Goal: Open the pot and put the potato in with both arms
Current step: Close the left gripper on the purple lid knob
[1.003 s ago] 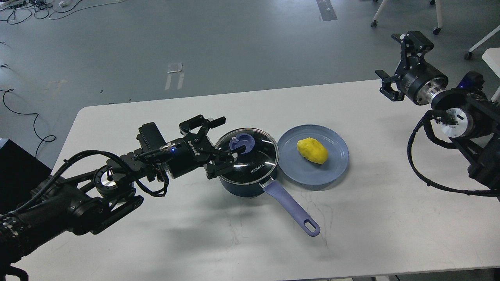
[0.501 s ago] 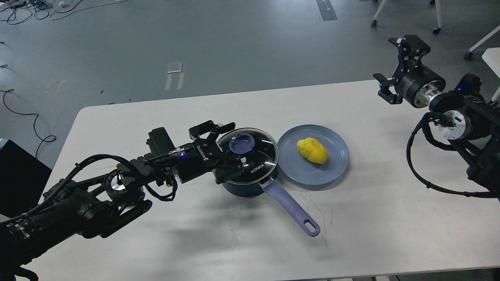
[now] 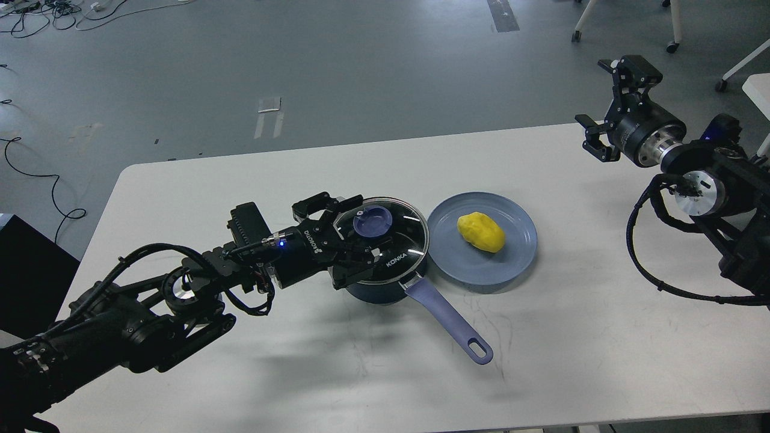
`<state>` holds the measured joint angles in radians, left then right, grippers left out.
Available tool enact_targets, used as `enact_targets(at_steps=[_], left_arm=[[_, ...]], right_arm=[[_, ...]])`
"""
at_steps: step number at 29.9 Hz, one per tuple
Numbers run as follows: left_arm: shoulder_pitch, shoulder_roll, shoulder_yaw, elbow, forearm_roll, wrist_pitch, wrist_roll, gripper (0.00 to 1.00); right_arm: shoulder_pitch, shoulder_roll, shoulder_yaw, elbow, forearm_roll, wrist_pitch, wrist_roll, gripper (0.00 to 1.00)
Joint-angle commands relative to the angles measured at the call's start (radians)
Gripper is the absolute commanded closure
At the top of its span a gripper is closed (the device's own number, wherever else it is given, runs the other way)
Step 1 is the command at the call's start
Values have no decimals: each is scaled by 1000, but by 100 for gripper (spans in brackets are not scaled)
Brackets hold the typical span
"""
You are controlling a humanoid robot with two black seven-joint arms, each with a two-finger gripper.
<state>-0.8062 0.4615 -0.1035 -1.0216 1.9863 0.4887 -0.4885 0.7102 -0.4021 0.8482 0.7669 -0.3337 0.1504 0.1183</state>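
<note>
The navy pot (image 3: 381, 293) should be empty when I lift the lid off, because only plain dark shows through the glass lid (image 3: 404, 237).
The navy pot (image 3: 376, 287) stands mid-table with its glass KONKA lid (image 3: 402, 240) on and its lavender handle (image 3: 448, 322) pointing to the front right. My left gripper (image 3: 356, 233) is open, its fingers (image 3: 346, 202) spread over the lid's left side on either side of the blue knob (image 3: 373, 221), without closing on it. The yellow potato (image 3: 480, 231) lies on the light-blue plate (image 3: 517, 252) just right of the pot. My right gripper (image 3: 604, 105) is open and empty, raised above the table's far right edge, well away from the potato.
The white table (image 3: 301, 373) ends at a rounded corner at the far left. Beyond it lies grey floor with cables at the left and chair legs (image 3: 674, 24) at the back right. My right arm's cable loop (image 3: 656, 264) hangs over the table's right side.
My left gripper has moved right and forward over the lid, so its fingers now flank the blue knob. My right gripper has shifted slightly down.
</note>
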Motion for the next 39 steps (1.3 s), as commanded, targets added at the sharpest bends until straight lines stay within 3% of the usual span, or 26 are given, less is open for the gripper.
enact_targets(at_steps=[1, 17, 24, 39], left_arm=[[2, -14, 1, 3, -1, 0, 0, 7], [13, -66, 2, 83, -27, 0, 0, 7], [15, -64, 4, 86, -29, 0, 0, 45], [10, -66, 2, 97, -34, 0, 0, 47]], right_arm=[[0, -4, 0, 0, 1, 0, -2, 0], [-1, -24, 0, 2, 1, 0, -6, 0], [-3, -24, 0, 2, 1, 0, -6, 0], [-6, -23, 2, -9, -1, -5, -5, 0]])
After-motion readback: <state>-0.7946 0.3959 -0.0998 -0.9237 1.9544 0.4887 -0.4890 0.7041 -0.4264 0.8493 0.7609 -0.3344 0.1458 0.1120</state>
